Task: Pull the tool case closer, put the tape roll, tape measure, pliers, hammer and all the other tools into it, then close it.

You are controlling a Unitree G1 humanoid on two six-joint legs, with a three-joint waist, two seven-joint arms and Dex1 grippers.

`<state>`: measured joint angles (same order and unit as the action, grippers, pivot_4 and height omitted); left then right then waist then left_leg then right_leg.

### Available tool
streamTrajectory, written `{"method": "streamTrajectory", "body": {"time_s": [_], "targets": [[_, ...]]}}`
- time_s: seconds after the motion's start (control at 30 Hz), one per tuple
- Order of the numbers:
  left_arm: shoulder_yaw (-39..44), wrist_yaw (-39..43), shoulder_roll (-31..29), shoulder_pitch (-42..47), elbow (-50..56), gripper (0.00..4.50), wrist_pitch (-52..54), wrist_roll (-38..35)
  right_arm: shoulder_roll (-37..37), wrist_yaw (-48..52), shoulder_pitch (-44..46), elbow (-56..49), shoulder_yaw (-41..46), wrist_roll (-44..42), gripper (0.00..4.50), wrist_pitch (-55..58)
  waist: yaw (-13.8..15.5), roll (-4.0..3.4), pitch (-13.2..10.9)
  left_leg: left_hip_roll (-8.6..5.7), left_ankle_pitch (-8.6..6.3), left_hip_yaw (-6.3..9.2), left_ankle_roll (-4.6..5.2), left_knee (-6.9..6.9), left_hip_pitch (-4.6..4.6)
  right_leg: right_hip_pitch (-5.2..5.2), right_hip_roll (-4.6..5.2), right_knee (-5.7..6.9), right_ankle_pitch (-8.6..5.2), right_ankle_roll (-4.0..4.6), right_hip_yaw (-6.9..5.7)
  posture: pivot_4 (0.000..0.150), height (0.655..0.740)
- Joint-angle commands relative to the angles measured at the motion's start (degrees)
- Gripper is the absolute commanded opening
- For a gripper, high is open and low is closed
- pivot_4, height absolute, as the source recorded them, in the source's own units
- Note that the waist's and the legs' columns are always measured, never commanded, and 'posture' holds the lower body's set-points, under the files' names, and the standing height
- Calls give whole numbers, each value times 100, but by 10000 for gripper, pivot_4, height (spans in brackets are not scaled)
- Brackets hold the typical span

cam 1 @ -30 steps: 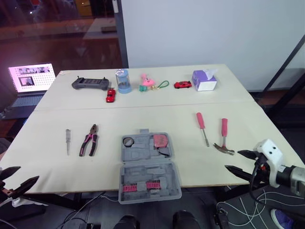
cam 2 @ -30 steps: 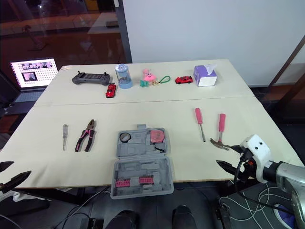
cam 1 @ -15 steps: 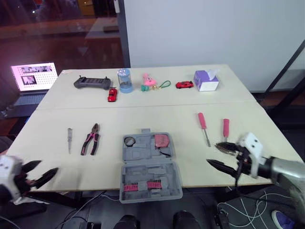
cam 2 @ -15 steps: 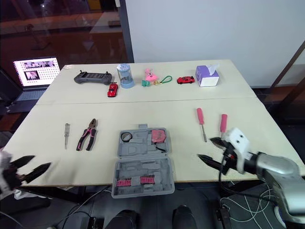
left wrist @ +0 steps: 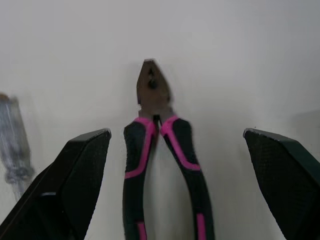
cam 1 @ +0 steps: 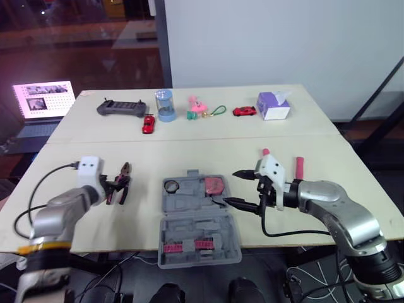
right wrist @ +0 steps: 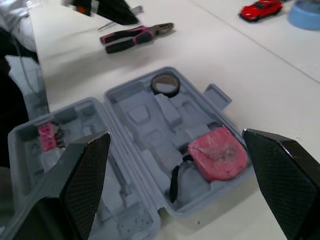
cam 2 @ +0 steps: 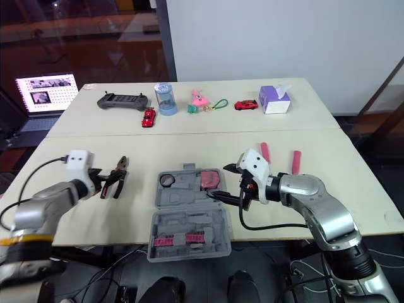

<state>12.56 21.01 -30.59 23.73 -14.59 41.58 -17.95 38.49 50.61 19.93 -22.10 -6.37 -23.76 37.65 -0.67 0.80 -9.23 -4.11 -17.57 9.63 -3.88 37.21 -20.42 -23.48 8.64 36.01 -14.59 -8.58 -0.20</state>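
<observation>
I expect the pink-handled pliers (cam 1: 121,185) to keep their handles spread when I grip and lift them, because the pliers' jaws (left wrist: 152,84) already meet at the tip.
The grey tool case (cam 1: 197,218) lies open near the table's front edge. The tape roll (cam 1: 171,187) and the pink tape measure (cam 1: 213,185) sit in its far half. My right gripper (cam 1: 232,187) hovers open at the case's right side, beside the tape measure (right wrist: 217,152). The pink-handled pliers (left wrist: 157,165) lie flat on the table left of the case. My left gripper (cam 1: 117,185) is open, one finger on each side of their handles. A clear-handled screwdriver (left wrist: 12,145) lies beside them. The pink screwdriver (cam 2: 264,151) and hammer (cam 2: 295,156) lie right of the case.
Along the table's far side stand a game controller (cam 1: 121,108), a red toy car (cam 1: 147,125), a blue cylinder (cam 1: 164,106), a pink toy (cam 1: 194,108), another red car (cam 1: 242,112) and a purple tissue box (cam 1: 273,106). A laptop (cam 1: 43,101) glows beyond the left edge.
Both arms have come in from the table's front edge. The left gripper now straddles the pliers; the right gripper has swung left to the case's right side.
</observation>
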Motion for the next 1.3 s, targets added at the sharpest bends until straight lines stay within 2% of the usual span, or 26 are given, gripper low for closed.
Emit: {"method": "streamTrajectory", "body": {"time_s": [0.03, 0.27, 0.47, 0.57, 0.63, 0.67, 0.87, 1.03, 1.23, 1.3], "targets": [[-82, -153, -12, 391, -671, 45000, -227, 291, -24, 115, 211, -108, -62, -40, 44553, -112, -6, 0, 0, 0, 0, 0, -1, 0, 0, 0, 0, 0, 0, 0, 0, 1500, 7400], [-508, 228, 122, 968, -1934, 45000, -600, 610, 29, 155, 293, -119, -100, -30, 44553, -73, -1, 2, -1, -2, 1, -1, -2, 0, -7, -5, 2, -4, 1, -1, 0, 1500, 7400], [-637, 328, 124, 1172, -2485, 45000, -688, 834, 9, 58, 316, -274, -50, -106, 44553, 106, 8, 0, 0, -2, 3, 0, -5, 0, 2, 1, 2, 2, 1, -1, 0, 1500, 7400], [-587, 347, 163, 1199, -2653, 37036, -870, 873, -19, -11, 328, -305, -16, -125, 45000, 162, 2, -2, 1, -2, 3, 1, -5, 0, 3, 1, 2, 4, 1, -1, 0, 1500, 7400], [-639, 526, 166, 1175, -2631, 26488, -828, 880, -24, -42, 354, -294, 3, -125, 45000, 178, 9, -2, 1, -2, 3, 1, -6, 1, 2, 1, 3, 4, 1, -1, 0, 1500, 7400], [-658, 591, 168, 1158, -2596, 24105, -805, 883, -23, -51, 369, -283, 1, -113, 45000, 171, 11, -2, 1, -3, 3, 0, -6, 1, 1, 1, 4, 3, 1, -1, 0, 1500, 7400], [-639, 651, 176, 1100, -2437, 24117, -722, 930, -51, -88, 433, -200, -44, -82, 45000, 129, 10, -2, 1, -4, 3, 0, -6, 2, 0, 1, 4, 2, 1, -2, 0, 1500, 7400], [-756, 1084, -61, 934, -1624, 24117, -725, 927, -57, -119, 437, -183, -31, -69, 45000, 119, -2, 0, 0, -4, 3, 1, -6, 2, -2, -1, 4, 2, 1, -3, 0, 1500, 7400], [-1204, 2142, -1044, 506, 79, 24117, -286, 905, 142, 8, 389, -246, -40, -29, 45000, 85, -28, 22, -15, -2, 4, 3, -6, 0, -26, -27, 1, 5, 1, -2, 0, 1500, 7400], [-1428, 2751, -1555, 362, 570, 24117, -346, 911, 286, 114, 419, -302, -144, 34, 45000, 88, -32, 22, -16, -2, 4, 3, -7, 1, -32, -33, 2, 7, 1, -2, 0, 1500, 7400]]}}
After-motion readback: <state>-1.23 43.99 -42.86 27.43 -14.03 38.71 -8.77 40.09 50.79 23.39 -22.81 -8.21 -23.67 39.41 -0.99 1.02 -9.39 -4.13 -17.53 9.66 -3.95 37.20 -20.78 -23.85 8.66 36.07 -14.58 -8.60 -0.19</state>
